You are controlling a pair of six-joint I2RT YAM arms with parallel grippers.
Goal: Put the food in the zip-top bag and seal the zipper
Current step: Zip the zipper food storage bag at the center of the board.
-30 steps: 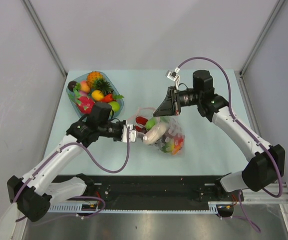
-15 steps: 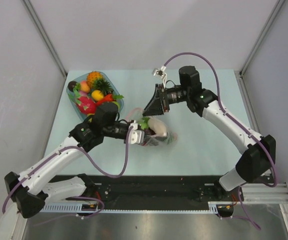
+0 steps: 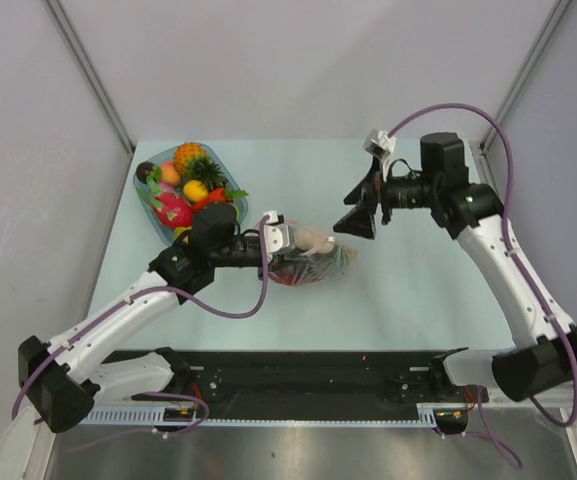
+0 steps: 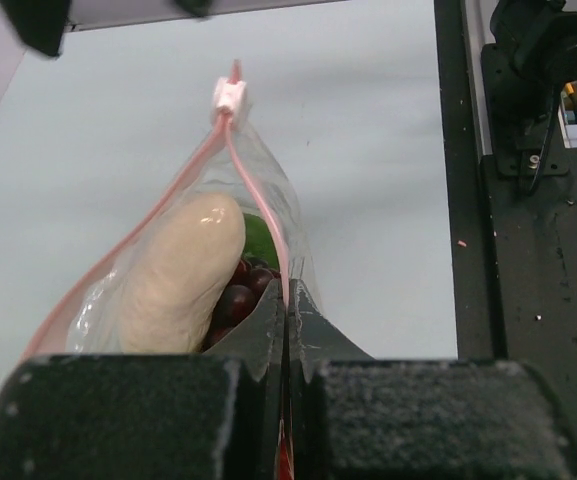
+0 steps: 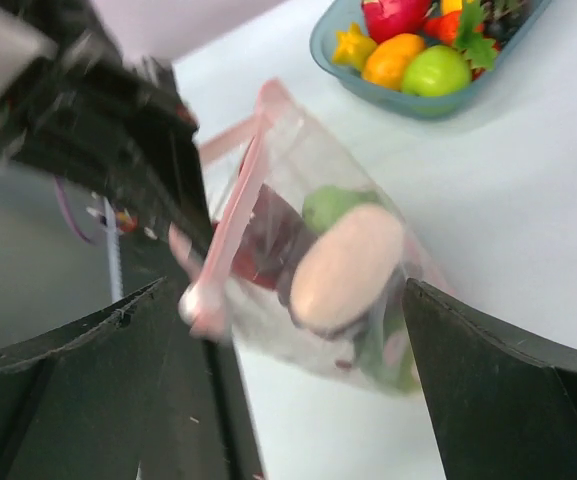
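My gripper will close the pink zipper (image 5: 242, 212) behind the white slider (image 5: 204, 306) when it pulls the slider along, because the zipper's strips spread apart from the slider.
My left gripper (image 3: 280, 243) (image 4: 286, 300) is shut on the pink zipper (image 4: 256, 205) of the zip-top bag (image 3: 318, 262). The two zipper strips spread apart from the white slider (image 4: 230, 95) at the bag's far end. Food sits inside the bag: a pale beige oval piece (image 4: 183, 275) (image 5: 348, 265), dark grapes (image 4: 233, 298) and something green (image 5: 330, 205). My right gripper (image 3: 360, 210) (image 5: 283, 290) is open, just right of the bag and holding nothing. More food (image 3: 190, 180) lies in the tray.
The blue-green oval tray (image 3: 234, 213) (image 5: 340, 52) stands at the table's back left, close behind my left wrist. Grey walls enclose the table on three sides. A black rail (image 3: 318, 375) runs along the near edge.
My right gripper opened, let go of the bag and drew back to the right. My left gripper closed on the zipper edge and lifted it, moving a little right.
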